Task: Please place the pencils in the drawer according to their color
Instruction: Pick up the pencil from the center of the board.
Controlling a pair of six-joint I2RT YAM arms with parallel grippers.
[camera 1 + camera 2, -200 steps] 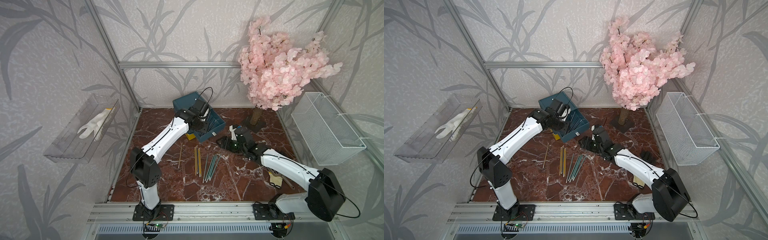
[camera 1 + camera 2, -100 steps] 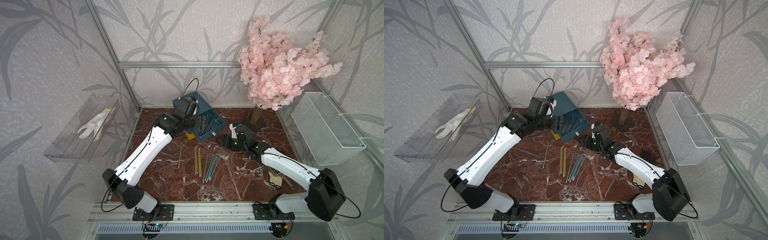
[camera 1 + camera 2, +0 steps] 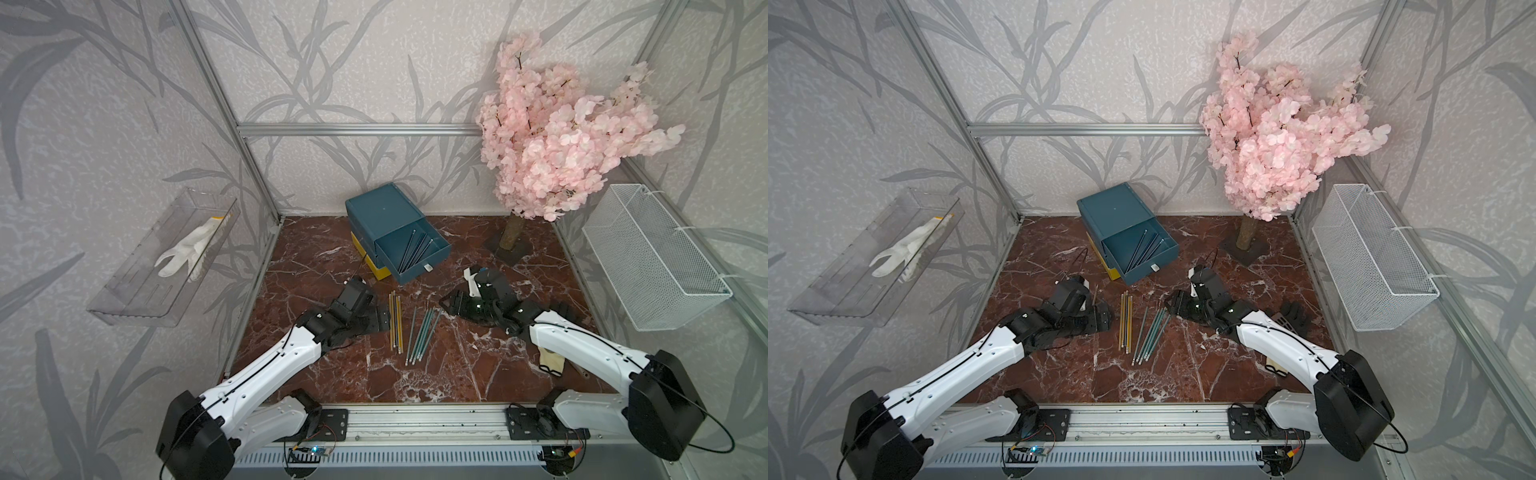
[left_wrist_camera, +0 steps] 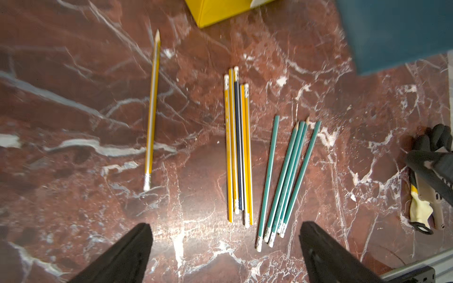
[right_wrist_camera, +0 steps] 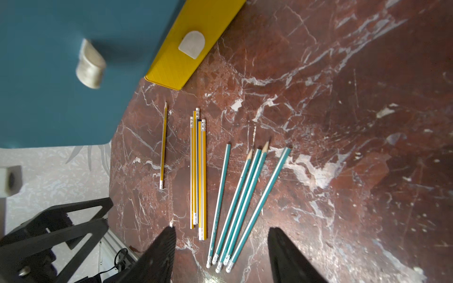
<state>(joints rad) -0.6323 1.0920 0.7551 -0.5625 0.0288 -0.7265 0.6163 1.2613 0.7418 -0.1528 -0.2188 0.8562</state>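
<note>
Next, my left gripper moves the yellow pencils (image 4: pixel 229 146) on its side toward the lone yellow pencil first, because the navy pencil (image 4: pixel 238 141) is hemmed in by yellow pencils.
The drawer (image 3: pixel 384 210) (image 3: pixel 1117 208) stands at the back, its top teal tier pulled out with several dark pencils (image 3: pixel 411 249) (image 3: pixel 1142 249) inside; the yellow tier (image 4: pixel 215 9) (image 5: pixel 196 31) is at the bottom. On the floor lie a yellow bunch (image 3: pixel 395 320) (image 3: pixel 1125 322) (image 4: pixel 230 147) (image 5: pixel 203 171) with one navy pencil in it, a teal bunch (image 3: pixel 422 332) (image 3: pixel 1150 332) (image 4: pixel 285 178) (image 5: pixel 239 196), and a lone yellow pencil (image 4: pixel 152 110) (image 5: pixel 163 147). My left gripper (image 3: pixel 384 318) (image 3: pixel 1102 320) (image 4: pixel 225 227) is open and empty just left of the yellow bunch. My right gripper (image 3: pixel 451 301) (image 3: pixel 1173 303) (image 5: pixel 220 230) is open and empty, right of the teal bunch.
A pink blossom tree (image 3: pixel 552 137) stands at the back right. A white wire basket (image 3: pixel 648 257) hangs on the right wall and a clear tray (image 3: pixel 166 257) with a white glove on the left wall. Gloves (image 3: pixel 1293 313) lie on the floor by the right arm.
My left arm has drawn back from the drawer and come down beside the yellow bunch, its gripper opening wider. The right arm has hardly moved.
</note>
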